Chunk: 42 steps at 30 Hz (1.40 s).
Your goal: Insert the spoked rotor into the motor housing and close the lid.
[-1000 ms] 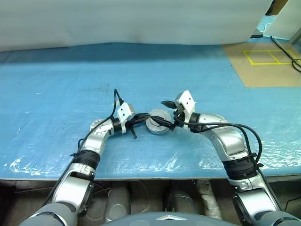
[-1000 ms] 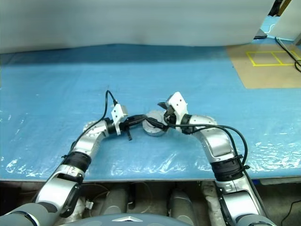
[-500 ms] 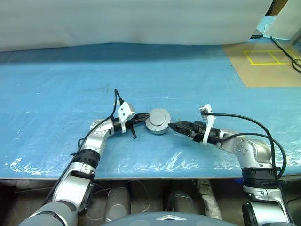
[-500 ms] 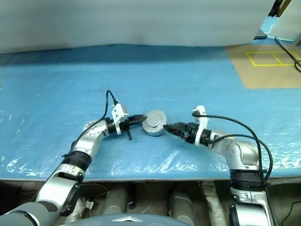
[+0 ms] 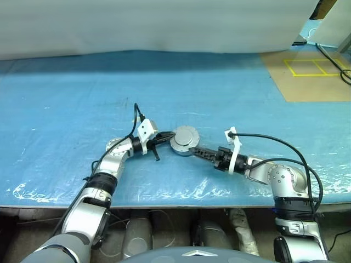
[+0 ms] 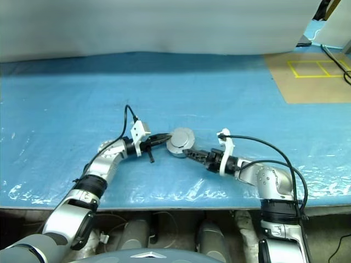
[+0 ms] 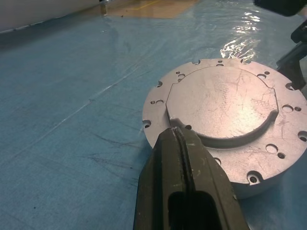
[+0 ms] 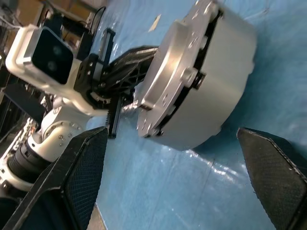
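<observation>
A dark gap (image 8: 197,76) can be seen along the seam between the lid and the motor housing, so the robot's right gripper should close across both parts (image 8: 184,122) and press them shut.
The motor housing (image 8: 218,103), a round silver cup, stands on the blue table with the lid (image 5: 184,137) lying on top, plain pale face up. A dark gap shows along their seam. My left gripper (image 5: 162,140) is shut, and its tips (image 7: 176,136) rest against the lid's rim on the left. My right gripper (image 5: 198,150) lies low at the housing's right side and is open. Its two fingers (image 8: 79,179) stand wide to either side of the housing without touching it. The spoked rotor is hidden.
The table is covered in crinkled blue plastic sheet (image 5: 82,98), and its front edge (image 5: 175,205) runs just behind my arms. A brown board with yellow tape (image 5: 310,68) lies at the far right, with black cables (image 5: 343,68) beside it. A white wall (image 5: 153,24) closes the back.
My right arm has drawn back from over the lid, dropped low to the housing's right and rolled its wrist. The left gripper and the housing have stayed put.
</observation>
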Each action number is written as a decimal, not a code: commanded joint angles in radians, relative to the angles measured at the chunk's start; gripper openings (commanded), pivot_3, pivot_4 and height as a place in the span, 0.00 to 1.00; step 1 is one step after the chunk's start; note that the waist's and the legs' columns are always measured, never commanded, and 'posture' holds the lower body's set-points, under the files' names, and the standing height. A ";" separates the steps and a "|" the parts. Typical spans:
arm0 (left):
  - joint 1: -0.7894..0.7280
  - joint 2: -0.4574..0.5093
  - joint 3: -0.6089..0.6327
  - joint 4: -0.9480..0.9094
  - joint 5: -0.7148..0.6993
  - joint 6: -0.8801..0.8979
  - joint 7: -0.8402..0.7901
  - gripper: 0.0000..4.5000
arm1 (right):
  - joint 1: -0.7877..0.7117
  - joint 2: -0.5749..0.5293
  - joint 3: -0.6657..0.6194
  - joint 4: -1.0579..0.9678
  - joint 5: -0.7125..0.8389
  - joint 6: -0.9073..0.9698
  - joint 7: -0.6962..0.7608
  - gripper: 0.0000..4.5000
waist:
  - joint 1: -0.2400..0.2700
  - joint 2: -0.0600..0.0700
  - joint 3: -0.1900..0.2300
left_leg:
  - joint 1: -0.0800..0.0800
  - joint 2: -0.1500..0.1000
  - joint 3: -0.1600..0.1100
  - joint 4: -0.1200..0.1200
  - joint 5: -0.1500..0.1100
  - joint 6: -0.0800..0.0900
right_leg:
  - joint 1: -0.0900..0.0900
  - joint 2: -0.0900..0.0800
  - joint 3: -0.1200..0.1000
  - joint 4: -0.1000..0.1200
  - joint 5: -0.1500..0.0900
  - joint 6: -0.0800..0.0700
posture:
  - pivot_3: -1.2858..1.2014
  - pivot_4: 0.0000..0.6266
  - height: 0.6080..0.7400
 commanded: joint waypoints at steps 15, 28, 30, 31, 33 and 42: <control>-0.003 -0.008 -0.020 0.035 0.025 -0.001 -0.003 0.00 | -0.020 0.050 0.014 0.016 -0.023 -0.111 -0.060 0.79 | 0.001 0.000 0.000 | 0.000 0.000 0.000 0.000 0.000 0.000 | 0.000 0.000 0.000 0.000 0.001 0.001 | 0.52 0.24 1.00; 0.007 -0.003 -0.007 0.026 0.018 -0.007 -0.001 0.00 | -0.044 0.060 0.002 0.036 -0.005 -0.112 -0.061 0.29 | 0.000 0.001 0.000 | 0.001 0.000 0.000 0.002 0.000 0.000 | 0.002 0.000 0.000 0.001 0.000 0.000 | 0.52 0.24 1.00; 0.005 -0.010 0.009 0.014 -0.004 0.001 0.000 0.00 | -0.047 0.064 0.001 0.037 -0.002 -0.110 -0.062 0.29 | -0.001 0.001 0.000 | 0.001 0.000 0.000 0.002 0.000 0.000 | 0.002 0.000 0.000 0.001 0.000 0.000 | 0.52 0.24 1.00; 0.003 -0.016 0.024 -0.001 -0.025 0.019 0.007 0.00 | -0.047 0.067 0.001 0.036 0.000 -0.109 -0.064 0.29 | -0.001 0.001 0.000 | 0.001 0.000 0.000 0.002 0.000 0.000 | 0.002 0.000 0.000 0.001 0.000 0.000 | 0.52 0.24 1.00; 0.005 -0.021 0.053 -0.059 -0.086 0.083 -0.012 0.00 | -0.042 0.071 0.006 0.028 0.007 -0.104 -0.057 0.29 | -0.002 0.001 0.000 | 0.001 0.000 0.000 0.002 0.000 0.000 | 0.002 0.000 0.000 0.001 0.000 0.000 | 0.52 0.24 1.00; 0.070 0.104 0.164 -0.431 -0.378 0.583 -0.079 0.00 | -0.062 0.104 -0.043 0.053 0.046 -0.058 -0.109 0.28 | -0.012 0.002 0.000 | -0.011 0.001 0.000 0.004 0.000 0.000 | -0.015 0.001 0.000 0.014 0.001 0.000 | 0.52 0.24 1.00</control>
